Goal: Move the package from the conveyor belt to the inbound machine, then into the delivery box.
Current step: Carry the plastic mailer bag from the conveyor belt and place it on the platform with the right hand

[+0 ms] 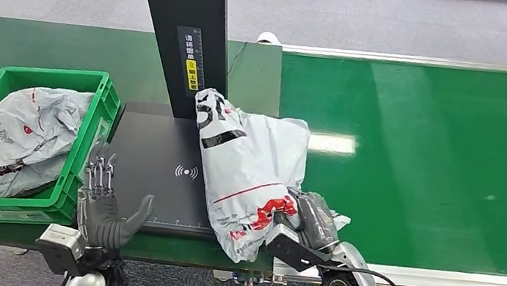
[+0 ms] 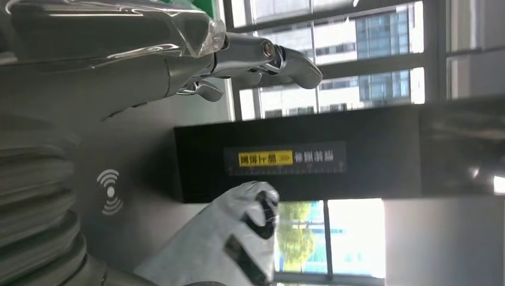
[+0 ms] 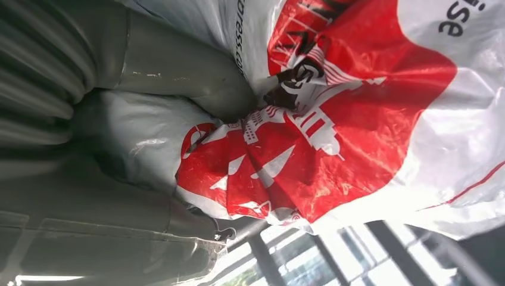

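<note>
I expect the package [image 1: 251, 168] to bunch up at the grip and sag around it when I carry it, because the plastic wrinkles where my right gripper pinches it [image 1: 284, 211].
A white plastic package [image 1: 251, 165] with red and black print lies across the right part of the dark inbound machine plate [image 1: 151, 166], its upper end against the black upright post [image 1: 181, 22]. My right hand [image 1: 310, 224] grips the package's lower right corner; in the right wrist view the thumb [image 3: 178, 65] presses into the red-printed plastic [image 3: 333, 125]. My left hand [image 1: 105, 208] stands with its fingers spread at the plate's front left edge, holding nothing. From the left wrist I see the package's top [image 2: 232, 238] near the post's yellow label [image 2: 265, 158].
A green crate [image 1: 82, 157] at the left holds other white packages [image 1: 22, 135]. The green conveyor belt [image 1: 426, 158] stretches to the right, with a metal rail [image 1: 439, 282] along its front. A wireless mark [image 1: 186, 172] shows on the plate.
</note>
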